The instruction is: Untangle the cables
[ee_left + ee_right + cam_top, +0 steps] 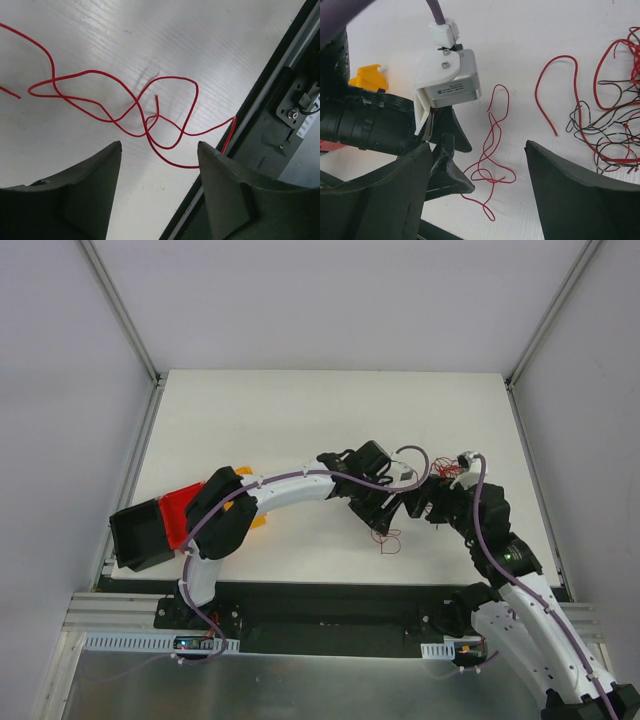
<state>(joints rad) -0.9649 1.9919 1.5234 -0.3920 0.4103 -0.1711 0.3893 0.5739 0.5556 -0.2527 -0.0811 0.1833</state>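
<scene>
My left gripper has to pinch the cable's crossing strands (146, 131) together before it lifts the cable clear, because the loose red cable is lying in spread loops (196, 92) near the table's edge.
A loose red cable (150, 112) lies in loops on the white table (300, 410) just ahead of my left gripper (159, 145), which is open and empty above it. The same cable (490, 160) lies between the open, empty jaws of my right gripper (477, 147), with the left gripper's black fingers (451, 170) right beside it. From above, this cable (388, 540) sits near the front edge, below both grippers (385, 512) (418, 502). A tangle of red and black cables (610, 125) lies to the right, and shows in the top view (450, 472). Another red cable (555, 90) runs out of the tangle.
A black bin (140, 535) and a red bin (180, 512) stand at the table's front left, with an orange object (257, 520) under the left arm. The table's front edge and black rail (270, 125) run close to the looped cable.
</scene>
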